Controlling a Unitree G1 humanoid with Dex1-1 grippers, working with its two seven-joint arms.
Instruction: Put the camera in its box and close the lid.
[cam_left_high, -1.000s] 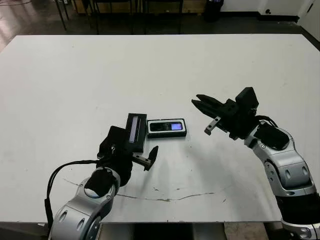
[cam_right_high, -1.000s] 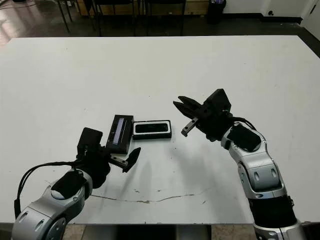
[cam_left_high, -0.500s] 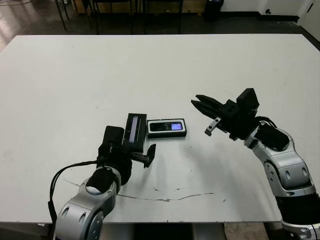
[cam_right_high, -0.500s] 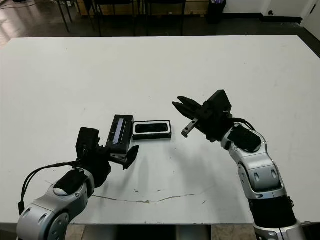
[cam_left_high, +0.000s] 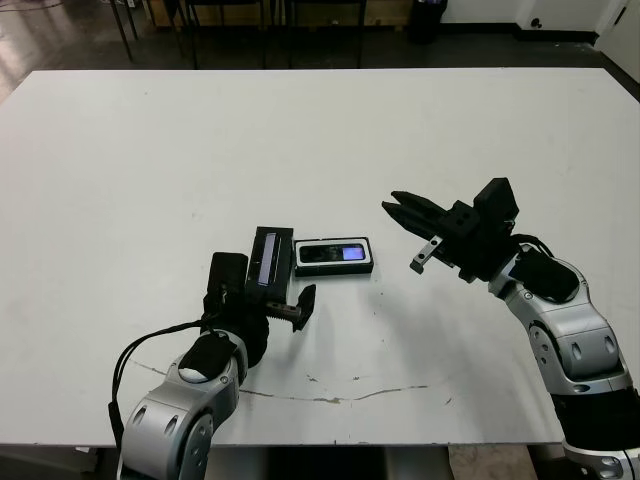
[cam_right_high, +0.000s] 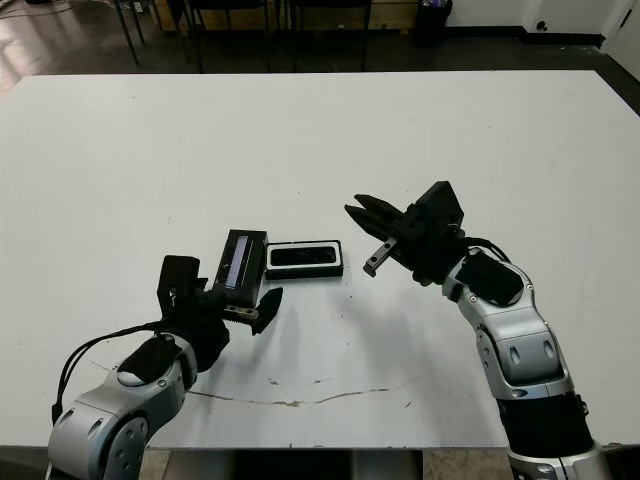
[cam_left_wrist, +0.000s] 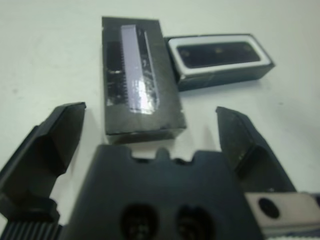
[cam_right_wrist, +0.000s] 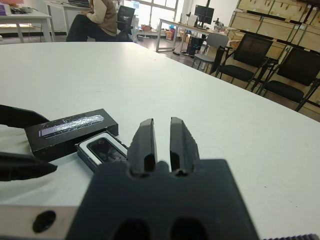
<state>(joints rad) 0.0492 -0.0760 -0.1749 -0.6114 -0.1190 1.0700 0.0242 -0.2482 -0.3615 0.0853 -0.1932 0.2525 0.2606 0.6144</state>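
Observation:
The long side of the lid (cam_left_high: 268, 263) only meets the tray's short end (cam_left_high: 295, 260), so the lid will come away whole and leave the tray behind when the robot lifts.
The box (cam_left_high: 334, 267) lies open at the table's middle, its white-lined tray holding the camera (cam_left_high: 334, 253), whose glossy panel faces up. The lid (cam_left_high: 270, 260) lies flat to the tray's left, its pale stripe facing up. My left gripper (cam_left_high: 262, 297) is open just in front of the lid's near end. In the left wrist view its fingers (cam_left_wrist: 52, 135) spread to either side of the lid (cam_left_wrist: 137, 80), apart from it. My right gripper (cam_left_high: 392, 205) hovers shut and empty to the right of the box, pointing toward it.
A thin dark scuff line (cam_left_high: 340, 395) marks the table near its front edge. Chairs (cam_left_high: 240, 25) stand beyond the far edge. In the right wrist view a seated person (cam_right_wrist: 97, 20) and office chairs (cam_right_wrist: 252, 52) show far behind the table.
My left gripper has moved a little forward, closer to the lid's near end. The right arm, the box and the camera have not moved.

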